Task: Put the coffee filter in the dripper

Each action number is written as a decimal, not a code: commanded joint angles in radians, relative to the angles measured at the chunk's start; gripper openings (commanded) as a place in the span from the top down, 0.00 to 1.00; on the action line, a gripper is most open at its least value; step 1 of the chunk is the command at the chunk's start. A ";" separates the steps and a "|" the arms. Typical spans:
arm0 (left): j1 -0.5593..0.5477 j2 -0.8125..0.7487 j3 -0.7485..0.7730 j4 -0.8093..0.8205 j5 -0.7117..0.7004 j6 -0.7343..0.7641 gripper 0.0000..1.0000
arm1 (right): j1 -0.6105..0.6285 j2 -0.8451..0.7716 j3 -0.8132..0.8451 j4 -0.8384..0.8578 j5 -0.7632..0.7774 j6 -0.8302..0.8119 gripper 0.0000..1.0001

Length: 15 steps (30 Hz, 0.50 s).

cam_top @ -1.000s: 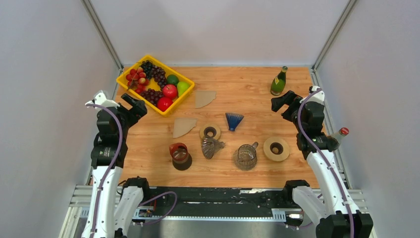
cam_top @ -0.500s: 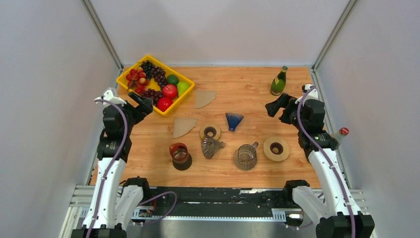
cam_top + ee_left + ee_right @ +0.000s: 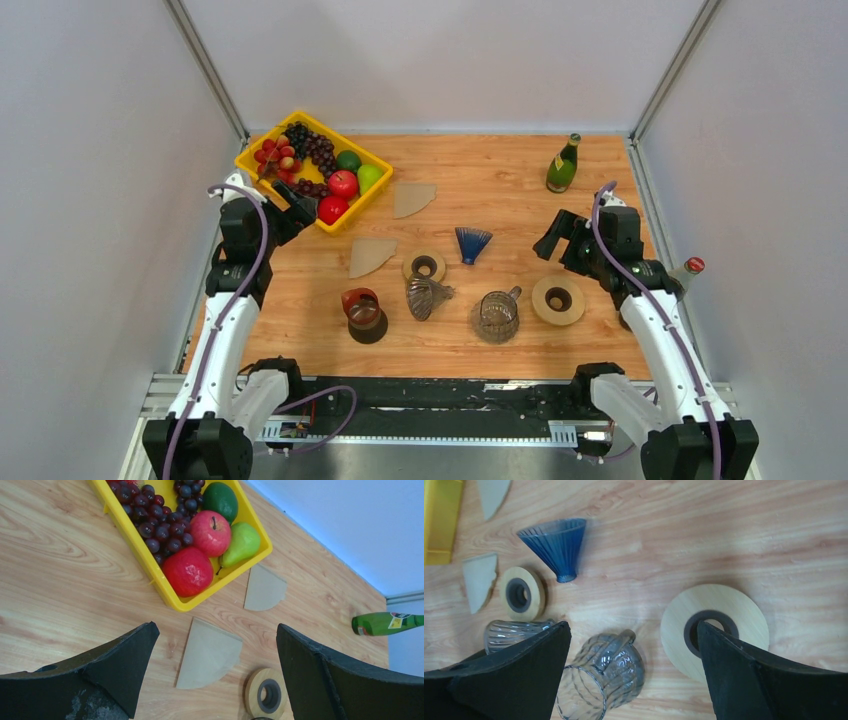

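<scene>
The large wooden ring's rim (image 3: 541,295) has my right gripper's fingers lined up across it, one over its hole (image 3: 558,299), so I should go on lowering until they are on both sides of the ring's rim, and then close them.
Two beige paper coffee filters lie flat: one (image 3: 371,255) (image 3: 209,652) left of centre, one (image 3: 413,198) (image 3: 264,588) near the tray. A blue ribbed dripper (image 3: 471,242) (image 3: 556,545) lies on its side mid-table. A clear ribbed dripper (image 3: 427,296) (image 3: 511,632) lies beside a small wooden ring (image 3: 425,267). My left gripper (image 3: 295,210) (image 3: 216,628) is open and empty, above and left of the near filter. My right gripper (image 3: 553,237) (image 3: 633,625) is open and empty, above the glass jug (image 3: 497,315) (image 3: 604,675) and the large wooden ring (image 3: 558,299) (image 3: 714,625).
A yellow tray (image 3: 254,168) (image 3: 165,587) of fruit stands at the back left, close to my left gripper. A green bottle (image 3: 563,163) stands at the back right. A red-capped bottle (image 3: 688,268) sits at the right edge. A brown glass cup (image 3: 362,309) stands near the front.
Both arms have swung inward and lower over the table: the left gripper towards the near filter, the right towards the jug and large ring. Nothing on the table moved.
</scene>
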 commanded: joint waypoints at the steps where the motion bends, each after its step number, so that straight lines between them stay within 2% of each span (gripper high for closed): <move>1: 0.001 0.011 0.026 0.053 0.047 0.039 0.00 | 0.026 -0.006 0.013 -0.080 0.105 0.040 0.00; 8: 0.001 0.012 0.014 0.047 0.040 0.051 0.00 | 0.036 0.009 -0.043 -0.078 0.180 0.071 0.00; 15: 0.001 0.034 0.024 0.025 0.031 0.059 0.00 | 0.075 0.095 -0.061 -0.051 0.199 0.095 0.01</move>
